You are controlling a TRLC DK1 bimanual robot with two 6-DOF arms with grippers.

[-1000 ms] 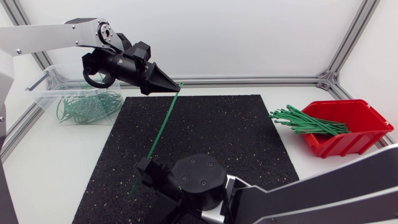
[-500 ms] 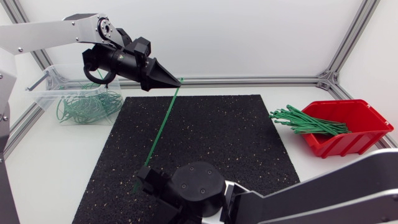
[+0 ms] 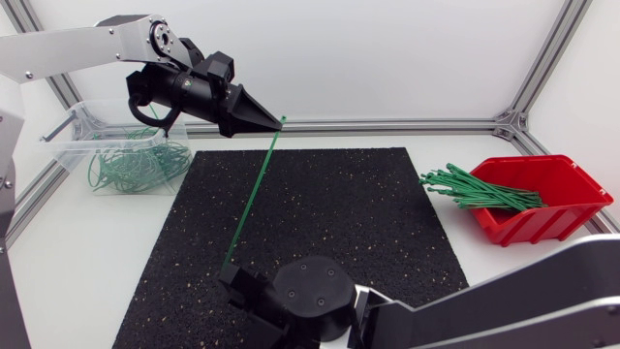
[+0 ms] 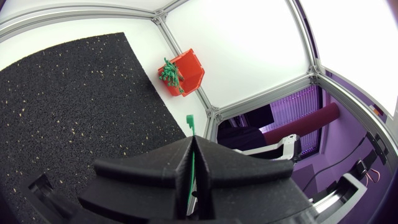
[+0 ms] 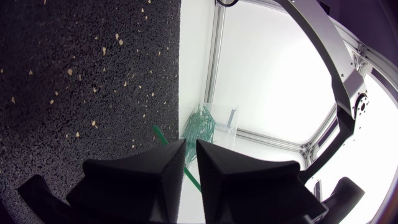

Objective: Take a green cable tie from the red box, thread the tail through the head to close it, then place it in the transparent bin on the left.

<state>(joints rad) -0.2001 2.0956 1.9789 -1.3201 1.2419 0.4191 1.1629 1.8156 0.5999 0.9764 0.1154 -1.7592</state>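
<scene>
I expect the green cable tie [image 3: 254,197] to bend smoothly when I bring its tail to its head, since the ties in the bin [image 3: 138,167] curve in round loops.
My left gripper [image 3: 272,122] hangs above the mat's far edge, shut on the head end of a green cable tie [image 3: 254,192]. The tie slants down across the mat to my right gripper [image 3: 231,279] near the front edge. In the left wrist view the tie [image 4: 189,121] sticks out past the closed fingertips of the left gripper [image 4: 191,139]. In the right wrist view the right gripper [image 5: 191,144] stands open by a narrow gap, and the tie's tail [image 5: 160,134] crosses that gap. The red box [image 3: 557,202] of green ties [image 3: 477,189] sits at the right. The transparent bin [image 3: 64,139] is at the far left.
A black speckled mat [image 3: 349,208] covers the middle of the table. The bin holds several closed green ties [image 3: 136,165]. An aluminium frame rail [image 3: 387,125] runs along the back edge. My right arm's big black joint [image 3: 315,291] fills the front middle.
The left gripper rose a little with the tie's head. The right gripper shifted toward the tie's tail, and its fingers narrowed around it.
</scene>
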